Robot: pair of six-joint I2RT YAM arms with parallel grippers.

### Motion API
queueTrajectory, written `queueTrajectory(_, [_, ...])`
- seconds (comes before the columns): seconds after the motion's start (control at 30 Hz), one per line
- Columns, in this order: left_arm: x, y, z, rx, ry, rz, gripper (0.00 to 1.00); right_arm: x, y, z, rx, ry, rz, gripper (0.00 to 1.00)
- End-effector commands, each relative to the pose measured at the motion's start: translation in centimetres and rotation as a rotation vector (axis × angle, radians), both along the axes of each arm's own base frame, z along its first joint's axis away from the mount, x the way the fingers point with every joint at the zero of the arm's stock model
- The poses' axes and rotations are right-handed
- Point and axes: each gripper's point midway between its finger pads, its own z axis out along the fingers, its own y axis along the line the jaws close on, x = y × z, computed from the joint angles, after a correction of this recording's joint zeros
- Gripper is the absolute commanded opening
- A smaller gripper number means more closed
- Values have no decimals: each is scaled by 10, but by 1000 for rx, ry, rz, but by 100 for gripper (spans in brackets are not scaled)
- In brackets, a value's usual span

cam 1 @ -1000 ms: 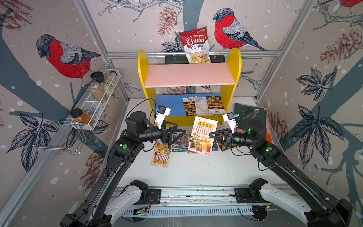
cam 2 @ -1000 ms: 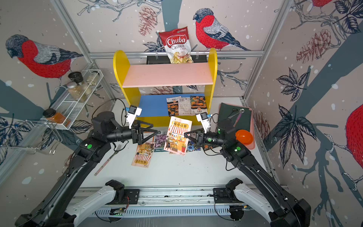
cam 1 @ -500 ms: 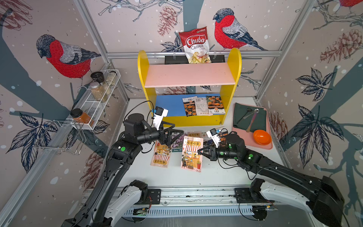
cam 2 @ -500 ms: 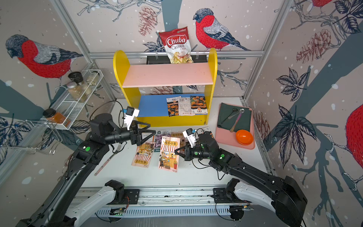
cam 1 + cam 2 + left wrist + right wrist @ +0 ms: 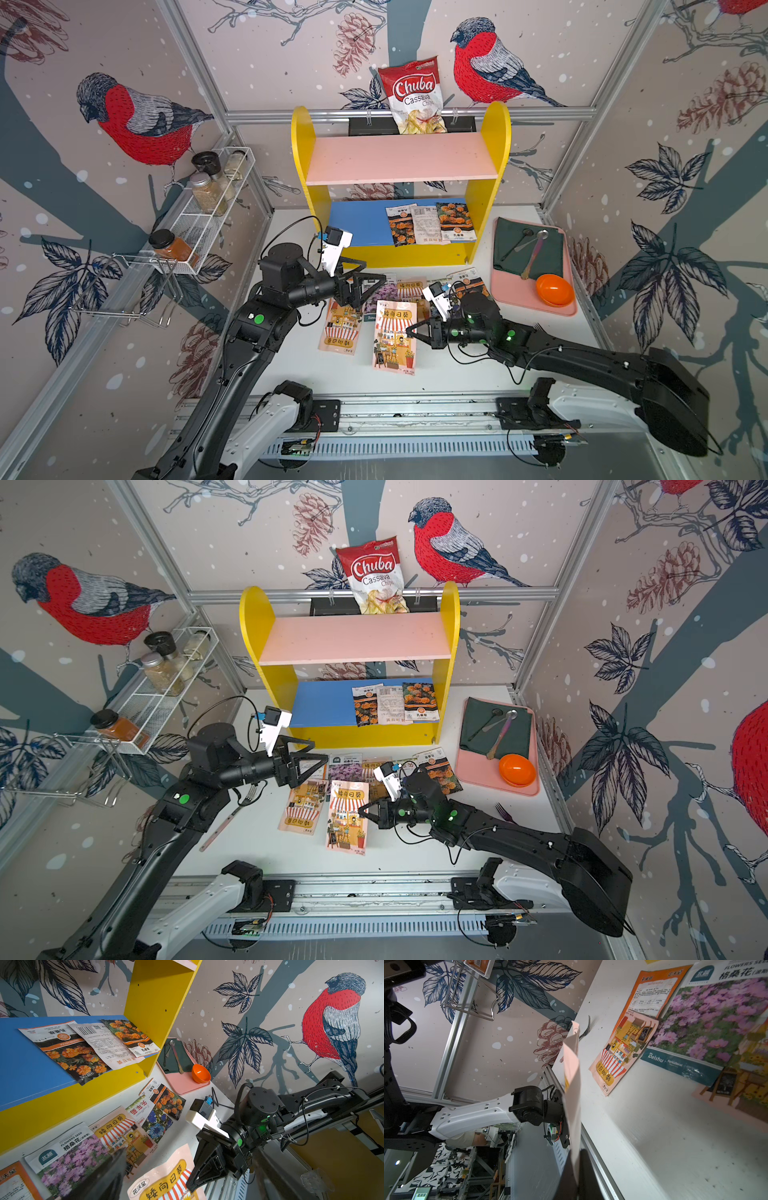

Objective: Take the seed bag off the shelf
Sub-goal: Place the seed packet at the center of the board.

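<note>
The pink seed bag [image 5: 395,342] is hanging face up above clear white table [image 5: 622,1120]. My right gripper carries on bringing it down next to the lying bags until it lies flat.
The shelf [image 5: 299,166] has yellow side panels, a pink upper board and a blue lower board [image 5: 357,222]. Three seed bags [image 5: 430,222] lie on the right half of the blue board, also in the left wrist view [image 5: 87,1047]. My right gripper [image 5: 409,332] is shut on the edge of a pink seed bag with a striped awning [image 5: 395,336], low over the table's front middle; the right wrist view shows this bag [image 5: 572,1084] edge-on between the shut fingers [image 5: 587,1176]. My left gripper [image 5: 375,270] stands open and empty in front of the shelf's lower left.
Several seed bags [image 5: 340,328] lie on the table before the shelf. A pink tray [image 5: 515,291] at the right holds a green cloth, spoons and an orange bowl [image 5: 555,289]. A white wire rack [image 5: 208,216] with spice jars hangs on the left. A chips bag [image 5: 417,97] hangs behind the shelf.
My right gripper has carried the pink seed bag away from the shelf's front toward the table's near edge and lower. The left gripper stays open and has hardly moved.
</note>
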Motion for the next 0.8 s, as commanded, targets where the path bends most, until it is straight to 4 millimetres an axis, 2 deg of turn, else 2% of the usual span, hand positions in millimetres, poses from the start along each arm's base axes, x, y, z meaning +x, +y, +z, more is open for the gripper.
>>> queueTrajectory(0.0, [3, 3, 0, 12, -35, 22, 95, 3, 7, 0, 22, -11, -9, 0])
queueTrajectory(0.17, [4, 7, 3, 7, -59, 52, 95, 4, 19, -15, -17, 2, -2, 0])
queueTrajectory(0.2, [5, 7, -6, 13, -40, 55, 95, 5, 22, -19, -24, 5, -2, 0])
queueTrajectory(0.47, [2, 12, -7, 15, -44, 83, 96, 16, 46, -42, -77, 29, 9, 0])
queueTrajectory(0.77, [4, 15, -10, 27, -42, 104, 96, 17, 70, -69, -113, 71, 41, 0])
